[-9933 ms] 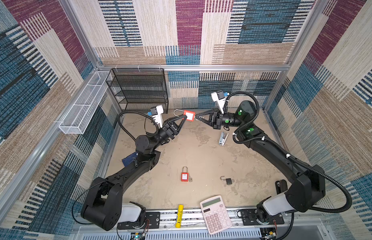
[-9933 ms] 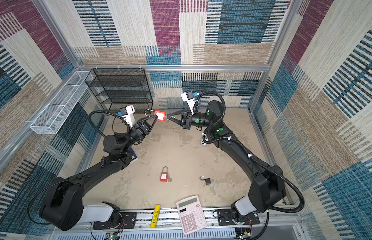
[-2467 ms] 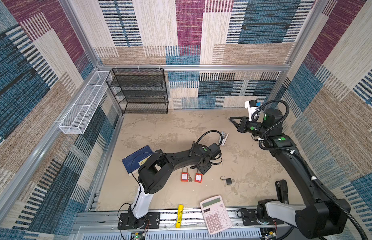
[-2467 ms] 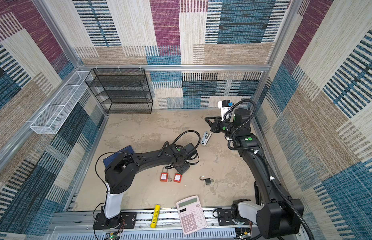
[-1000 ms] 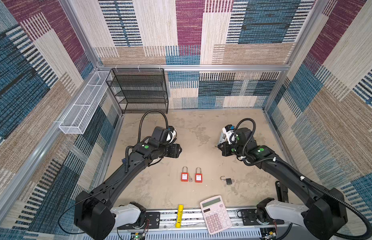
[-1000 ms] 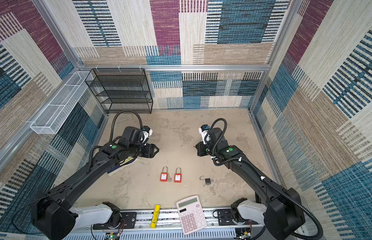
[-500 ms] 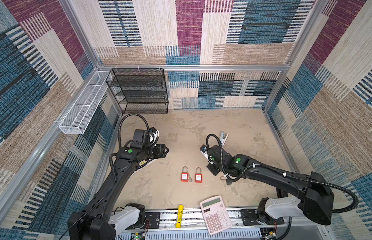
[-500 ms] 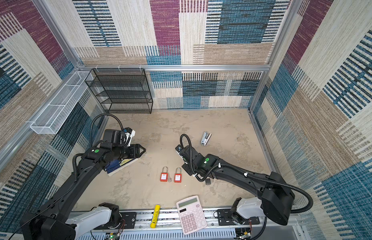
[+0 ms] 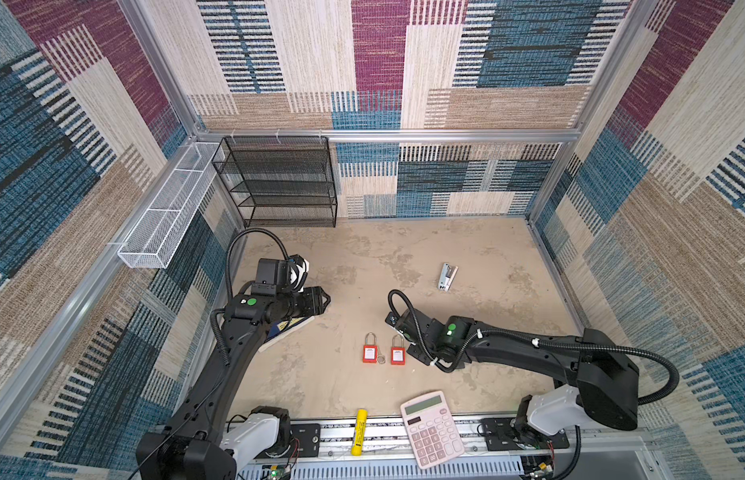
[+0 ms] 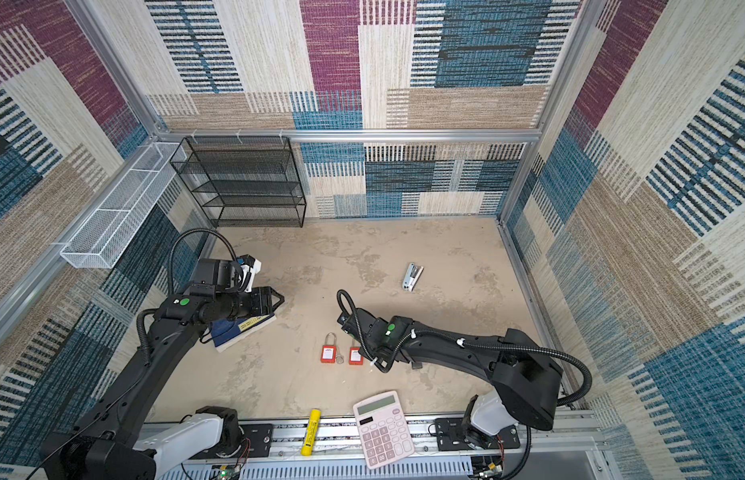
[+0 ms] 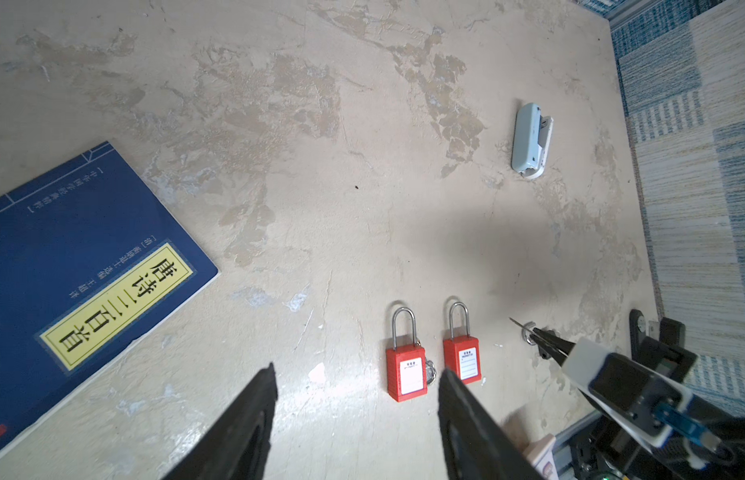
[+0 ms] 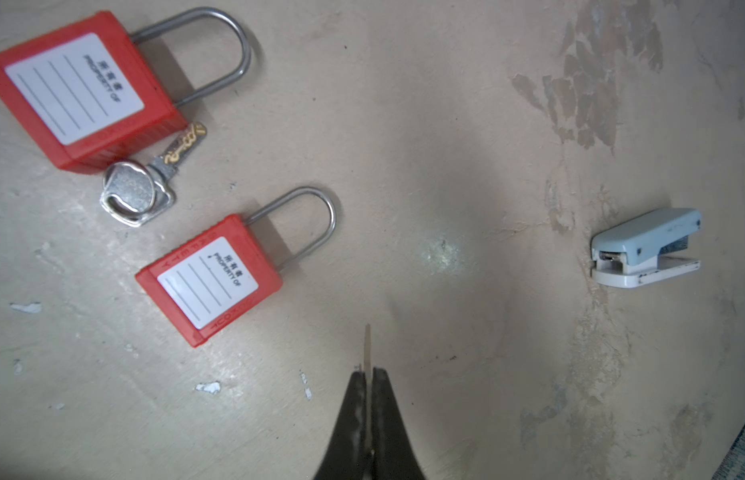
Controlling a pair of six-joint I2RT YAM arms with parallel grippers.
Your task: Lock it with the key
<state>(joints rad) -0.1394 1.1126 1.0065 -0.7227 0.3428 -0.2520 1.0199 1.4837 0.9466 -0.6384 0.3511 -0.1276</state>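
Note:
My right gripper should keep lowering its key to the free spot [image 12: 318,310] and let go there, as a key [image 9: 381,359] is beside one red padlock and that spot is beside the other.
Two red padlocks lie side by side on the floor, the left padlock [image 9: 370,351] [image 11: 406,372] [image 12: 77,91] and the right padlock [image 9: 398,352] [image 11: 462,359] [image 12: 208,282], both with the shackle toward the back. A loose key [image 12: 142,191] on a ring lies between them. My right gripper [image 12: 367,370] [image 9: 416,352] hovers low just right of the right padlock, shut on a second key [image 12: 367,345] [image 11: 520,326] whose thin blade sticks out past the fingertips. My left gripper [image 11: 358,370] [image 9: 325,300] is open and empty, up over the blue book at the left.
A blue book [image 11: 71,266] lies under my left arm. A pale stapler [image 9: 447,277] [image 12: 645,247] sits behind the right arm. A small black padlock [image 10: 415,365] peeks out from under that arm. A calculator [image 9: 431,428] and a yellow marker [image 9: 358,426] lie at the front rail. A wire rack [image 9: 279,183] stands at the back left.
My right arm has swung forward from near the stapler and come down beside the right padlock, still shut on the key. My left arm has drawn back to the left over the book.

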